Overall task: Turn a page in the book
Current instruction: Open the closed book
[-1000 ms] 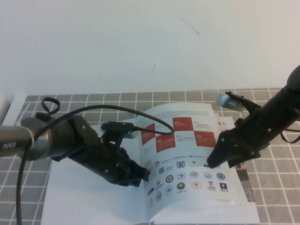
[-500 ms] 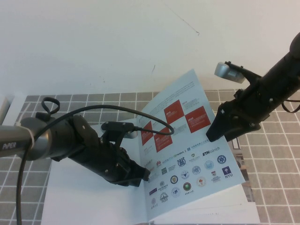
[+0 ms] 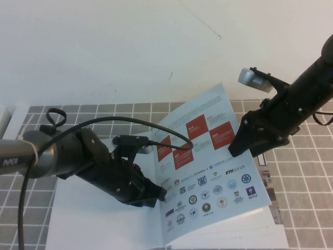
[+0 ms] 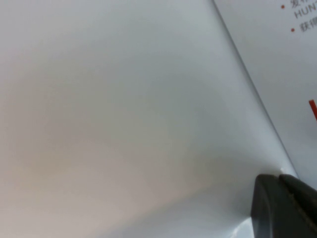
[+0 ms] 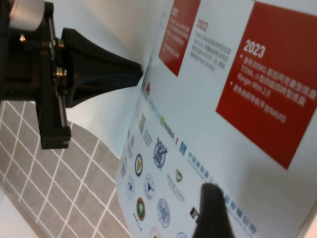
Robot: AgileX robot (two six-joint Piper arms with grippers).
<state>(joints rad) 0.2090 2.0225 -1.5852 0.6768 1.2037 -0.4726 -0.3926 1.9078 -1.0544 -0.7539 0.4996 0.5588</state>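
My right gripper should come back down over the printed side and press the page flat, since the page's raised edge stands up loose between its open fingers.
The book lies open on the tiled mat, its left side a blank white sheet. The page, printed with red squares above rows of small logos, curves up from the spine with its right edge raised. My right gripper is at that raised edge, open, with the edge between its fingers. One of those fingers shows over the printed side of the page; the other is hidden behind it. My left gripper is shut, with its tip down on the blank sheet by the spine.
A grey tiled mat covers the table, with a white wall behind it. A printed sheet with dark photos pokes out from under the book's right side. A black cable loops over my left arm.
The right gripper rose and carried the page's right edge up off the book. In the last half second the page settled slightly lower. The left arm stayed still.
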